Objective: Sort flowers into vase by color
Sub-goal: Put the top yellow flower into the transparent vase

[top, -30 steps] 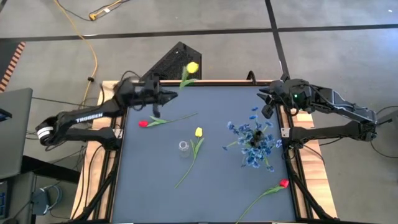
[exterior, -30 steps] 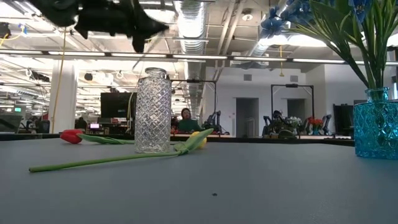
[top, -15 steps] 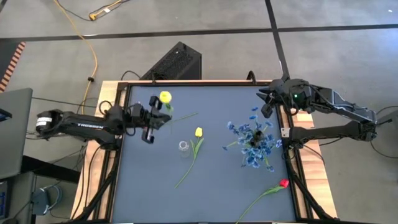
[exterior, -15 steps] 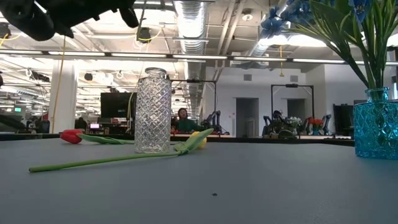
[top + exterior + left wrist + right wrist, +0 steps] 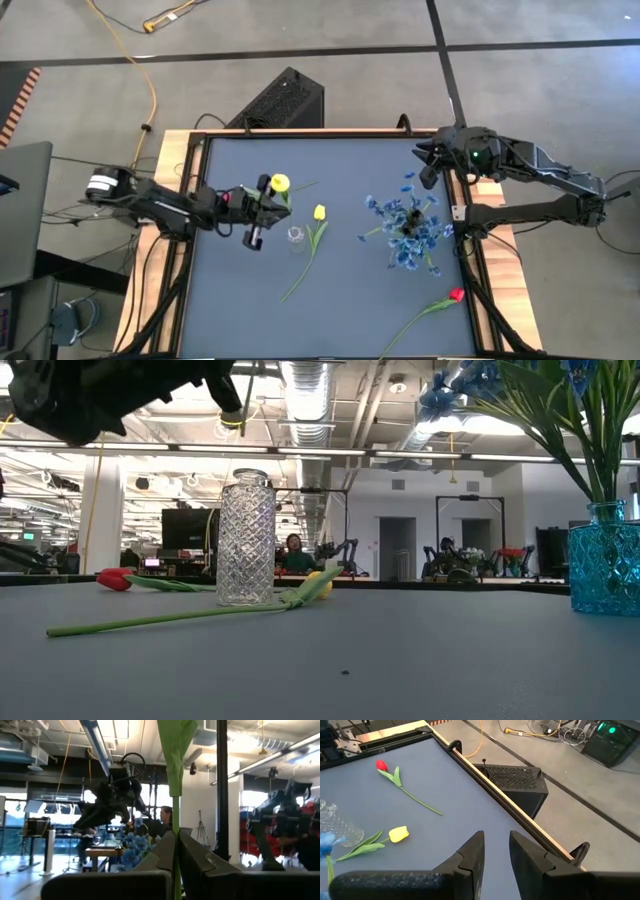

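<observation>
My left gripper keeps going toward the vase and lets go of the stem inside, because the yellow tulip's stem (image 5: 176, 815) is upright and the clear glass vase's opening (image 5: 251, 474) is open.
My left gripper (image 5: 270, 192) hangs over the table's left half, just far-left of the clear glass vase (image 5: 295, 236), shut on a yellow tulip whose head (image 5: 280, 183) shows beside it. A second yellow tulip (image 5: 319, 212) lies on the table by the vase, its stem running toward the near edge. One red tulip (image 5: 381, 765) lies flat at the left, partly under my left arm in the high view. Another red tulip (image 5: 456, 295) lies near the right corner. Blue blossoms stand in the blue vase (image 5: 410, 230). My right gripper (image 5: 496, 852) waits open at the far right corner. My left gripper pinches the yellow tulip's green stem (image 5: 175, 820) between its two fingers (image 5: 162, 852). The stem stands upright across the fingers, with a leaf (image 5: 176, 740) rising above them. The flower is lifted clear of the table.
The table's raised frame (image 5: 520, 815) runs along the far edge, with a black box (image 5: 285, 95) on the floor beyond it. The near middle of the table top (image 5: 340, 320) is bare mat. Cables lie on the floor around the table.
My left gripper has carried the yellow tulip from over the table's far edge toward the near edge, ending beside the clear vase. The arm has swung inward over the table, now covering most of the left red tulip. The flowers on the table have stayed put.
</observation>
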